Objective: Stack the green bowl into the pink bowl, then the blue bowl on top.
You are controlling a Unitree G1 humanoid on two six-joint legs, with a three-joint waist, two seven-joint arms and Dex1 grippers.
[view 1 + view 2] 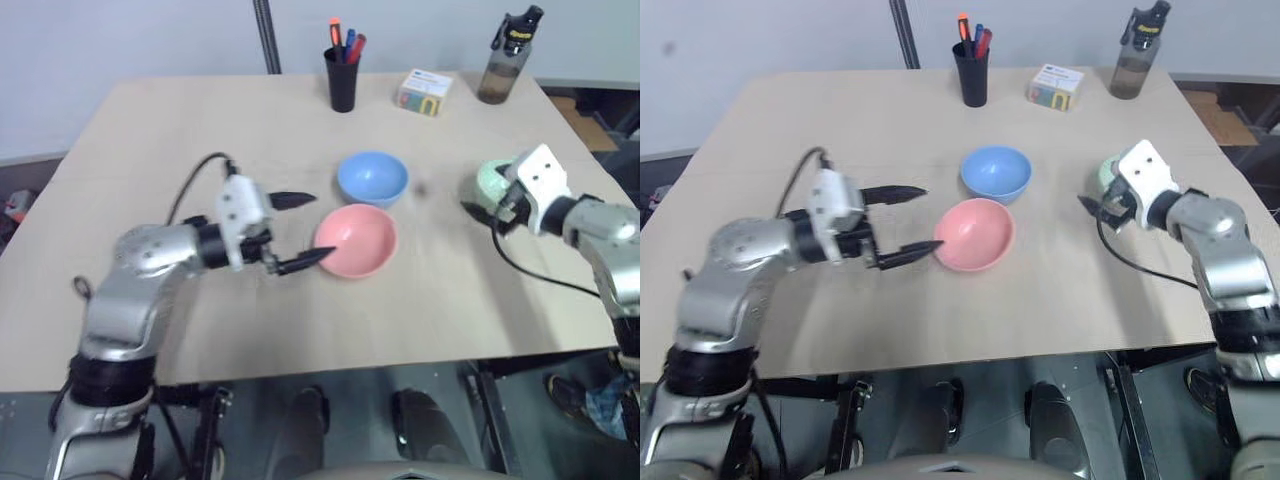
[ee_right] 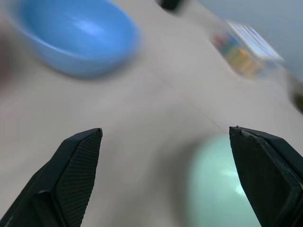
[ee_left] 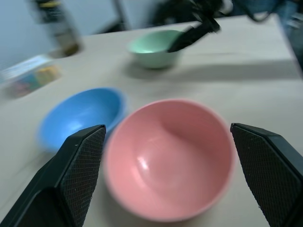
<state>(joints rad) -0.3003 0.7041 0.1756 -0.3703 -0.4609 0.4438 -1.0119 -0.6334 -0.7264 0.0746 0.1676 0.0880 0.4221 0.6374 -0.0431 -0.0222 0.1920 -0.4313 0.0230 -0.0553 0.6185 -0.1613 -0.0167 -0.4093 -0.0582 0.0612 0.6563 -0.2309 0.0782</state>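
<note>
My right gripper still needs to grasp the green bowl (image 1: 490, 184) before lowering it into the pink bowl. The pink bowl's wide, round opening (image 1: 357, 239) is open and empty, so the green bowl will then sit partly inside, with much of its side standing out above the pink rim.
The pink bowl (image 1: 355, 240) stands empty near the table's middle, and the blue bowl (image 1: 372, 177) sits just behind it, almost touching. My left gripper (image 1: 322, 226) is open just left of the pink bowl, holding nothing; in the left wrist view its fingers (image 3: 80, 161) frame the pink bowl (image 3: 168, 156). The green bowl (image 1: 490, 180) rests at the right. My right gripper (image 1: 478, 207) is open at that bowl's near side, one black finger beside its rim. The right wrist view has the green bowl (image 2: 220, 189) between the spread fingers (image 2: 78, 165), nothing gripped.
On the far side of the table (image 1: 200, 130) stand a black pen cup (image 1: 342, 78), a small colourful box (image 1: 425, 92) and a dark drinking bottle (image 1: 508, 60). A cable hangs from each wrist. The table's front edge lies close below both arms.
</note>
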